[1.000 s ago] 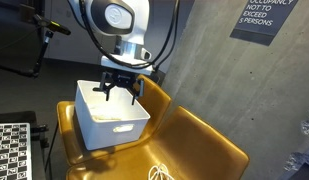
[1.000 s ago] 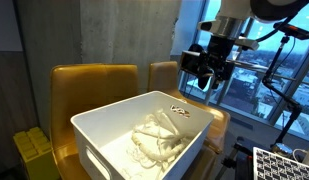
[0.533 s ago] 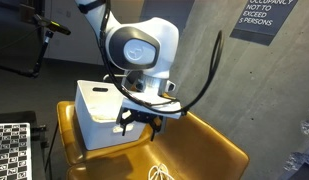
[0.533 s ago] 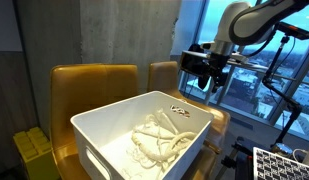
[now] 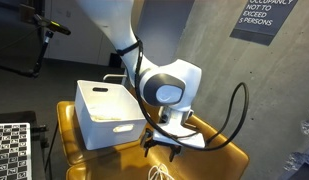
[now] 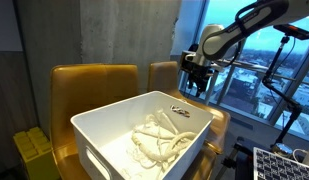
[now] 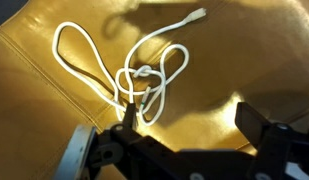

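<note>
The white cable's bunched strands [image 7: 145, 108] line up with the gripper's open fingers, so the robot's gripper keeps going down to the seat and close beside the cable's knot.
My gripper [image 7: 187, 115] hangs open over a mustard leather chair seat [image 7: 244, 50], nothing between its fingers. A loose white cable [image 7: 134, 70] lies looped and knotted on the seat, just ahead of the left fingertip. In an exterior view the gripper [image 5: 162, 148] is low over the seat, right of a white bin [image 5: 109, 112], with the cable [image 5: 157, 174] in front of it. In an exterior view the gripper [image 6: 199, 85] sits behind the bin [image 6: 94, 125], which holds a tangle of white cables [image 6: 159, 140].
The bin stands on a neighbouring mustard chair [image 6: 94, 85]. A checkerboard panel [image 5: 9, 150] stands beside the chairs and a yellow object [image 6: 34, 155] sits low by the chair. A concrete wall with a sign [image 5: 266, 18] is behind.
The arm has swung from above the white bin across to the adjacent chair seat and come down towards the cable. The jaws stayed open.
</note>
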Available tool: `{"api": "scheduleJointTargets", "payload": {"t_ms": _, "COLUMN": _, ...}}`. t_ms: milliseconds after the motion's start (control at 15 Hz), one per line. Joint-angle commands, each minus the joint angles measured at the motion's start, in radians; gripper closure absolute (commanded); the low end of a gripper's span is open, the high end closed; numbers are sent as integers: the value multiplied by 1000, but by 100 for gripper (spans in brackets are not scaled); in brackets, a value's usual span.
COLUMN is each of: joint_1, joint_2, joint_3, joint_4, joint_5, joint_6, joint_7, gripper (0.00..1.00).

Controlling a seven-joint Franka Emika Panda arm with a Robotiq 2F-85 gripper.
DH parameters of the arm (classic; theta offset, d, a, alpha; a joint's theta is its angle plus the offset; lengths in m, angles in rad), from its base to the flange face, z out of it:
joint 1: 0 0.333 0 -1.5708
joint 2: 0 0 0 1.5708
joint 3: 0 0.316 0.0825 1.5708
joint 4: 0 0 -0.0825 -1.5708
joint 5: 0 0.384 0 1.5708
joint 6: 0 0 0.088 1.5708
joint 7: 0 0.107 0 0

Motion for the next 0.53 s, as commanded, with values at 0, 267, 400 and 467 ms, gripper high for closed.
{"api": "scheduleJointTargets", "payload": {"t_ms": 0, "joint_1": -39, "joint_2": 166, "joint_3": 38, "joint_4": 183, "joint_5": 6, "joint_6": -1, "joint_7": -30, "gripper": 0}}
{"api": "scheduleJointTargets", "payload": {"t_ms": 267, "joint_1": -50, "joint_2": 303, "joint_3": 54, "joint_4": 334, "joint_5": 0, "joint_6": -20, "joint_7": -23, "gripper": 0}}
{"api": "scheduleJointTargets", "payload": {"t_ms": 400, "joint_1": -54, "joint_2": 366, "joint_3": 57, "joint_4": 410, "joint_5": -2, "joint_6": -33, "joint_7": -17, "gripper": 0}}
{"api": "scheduleJointTargets", "payload": {"t_ms": 467, "joint_1": -57, "joint_2": 403, "joint_3": 57, "joint_4": 448, "joint_5": -1, "joint_6": -36, "joint_7": -14, "gripper": 0}}
